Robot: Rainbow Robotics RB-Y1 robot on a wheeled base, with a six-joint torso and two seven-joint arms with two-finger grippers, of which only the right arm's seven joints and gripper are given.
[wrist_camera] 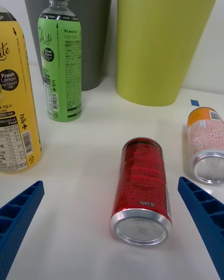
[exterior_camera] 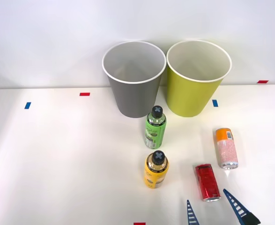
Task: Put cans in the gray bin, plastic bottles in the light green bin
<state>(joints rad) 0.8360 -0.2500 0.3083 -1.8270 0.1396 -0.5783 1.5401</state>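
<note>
The shiny red can (exterior_camera: 207, 182) has a plain base at the silver end (wrist_camera: 142, 229) toward the robot, so its hidden tab end will tip up when the robot lifts the can.
A shiny red can (exterior_camera: 207, 182) (wrist_camera: 142, 189) lies on its side on the white table, silver end toward me. My right gripper (exterior_camera: 211, 202) (wrist_camera: 112, 214) is open just in front of it, one blue ribbed finger on each side of the can's end, not touching. The orange-topped can (exterior_camera: 226, 147) (wrist_camera: 207, 142) lies on its side to the right. The yellow bottle (exterior_camera: 155, 169) (wrist_camera: 13, 107) and the green-labelled bottle (exterior_camera: 155, 127) (wrist_camera: 60, 58) stand upright to the left. The gray bin (exterior_camera: 134, 78) (wrist_camera: 91, 28) and light green bin (exterior_camera: 198, 77) (wrist_camera: 158, 42) stand side by side at the back.
Small red and blue tape marks (exterior_camera: 84, 94) dot the table (exterior_camera: 57, 159). The table's right edge runs well away from the orange-topped can. A white wall stands behind the bins.
</note>
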